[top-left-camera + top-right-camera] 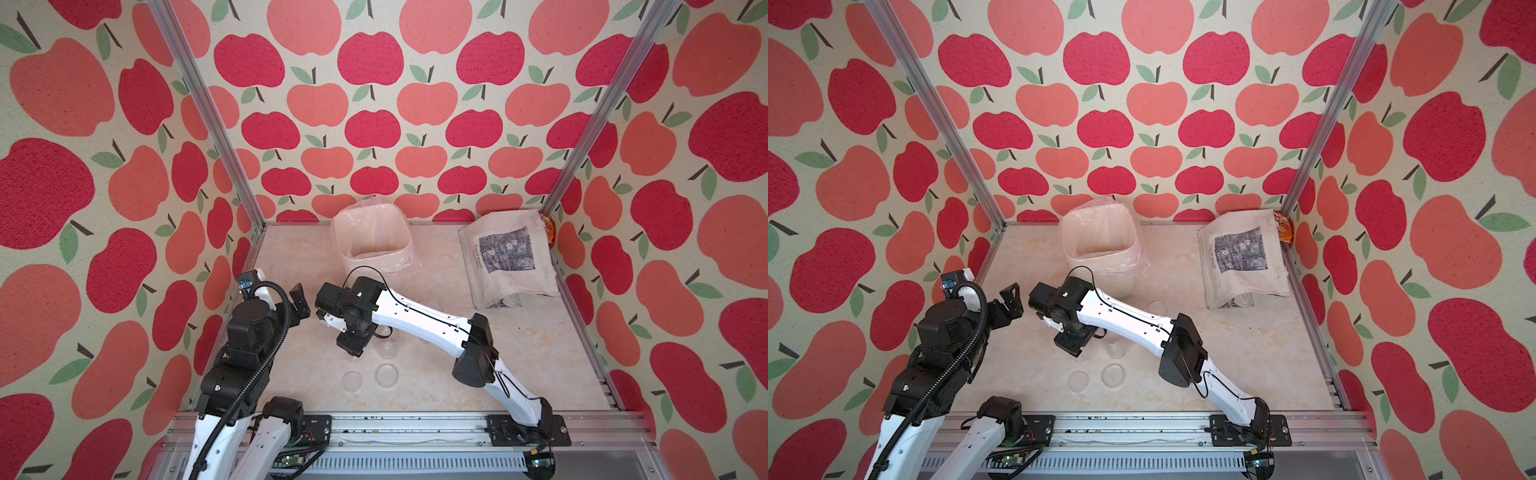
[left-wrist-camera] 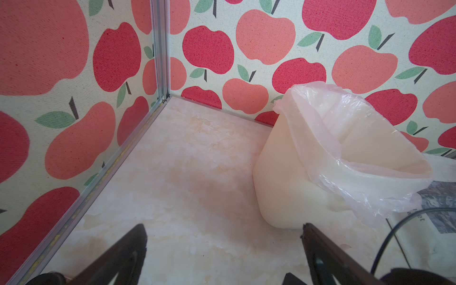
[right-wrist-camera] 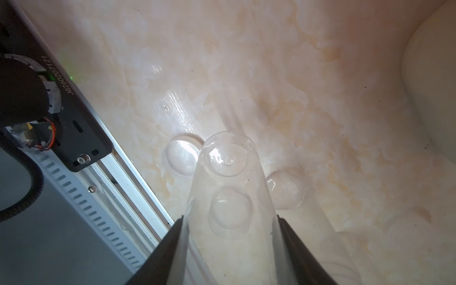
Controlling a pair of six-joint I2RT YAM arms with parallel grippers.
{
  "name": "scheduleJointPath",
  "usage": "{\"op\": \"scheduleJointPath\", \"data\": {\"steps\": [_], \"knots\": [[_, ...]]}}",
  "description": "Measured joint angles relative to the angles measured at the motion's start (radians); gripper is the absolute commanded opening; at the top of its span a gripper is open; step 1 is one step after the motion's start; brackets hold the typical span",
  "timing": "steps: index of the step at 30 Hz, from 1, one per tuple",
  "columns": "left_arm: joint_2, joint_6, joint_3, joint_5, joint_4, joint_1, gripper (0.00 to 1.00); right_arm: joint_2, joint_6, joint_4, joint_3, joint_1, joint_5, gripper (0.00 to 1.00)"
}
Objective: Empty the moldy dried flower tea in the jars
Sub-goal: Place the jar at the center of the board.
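The empty jar's base is down over a free spot beside the other jar, so my right gripper should keep lowering until that base touches down, then let go.
My right gripper is shut on a clear jar, which it holds by the threaded mouth end with the base pointing down at the table. No lid is on the jar. The moldy dried flower tea is out of view; none shows through this jar's walls. In a top view the right gripper hangs over the table's middle, with another clear jar standing just beside it. My left gripper is open and holds nothing. It hovers near the left wall, facing the bin.
The cream bin with its plastic liner stands at the back centre. Two round clear lids lie near the front. A printed cloth bag lies at the back right, with an orange packet behind it.
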Motion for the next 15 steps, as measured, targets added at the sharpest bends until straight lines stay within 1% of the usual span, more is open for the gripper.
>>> {"op": "scheduleJointPath", "data": {"steps": [11, 15], "knots": [[0.0, 0.007, -0.017, 0.0, 0.018, 0.0, 1.0, 0.066, 0.004, 0.036, -0.003, 0.0, 0.02, 0.36], [0.0, 0.011, -0.027, 0.0, 0.031, 0.0, 1.0, 0.082, 0.004, 0.04, -0.003, 0.0, 0.02, 0.43]]}}
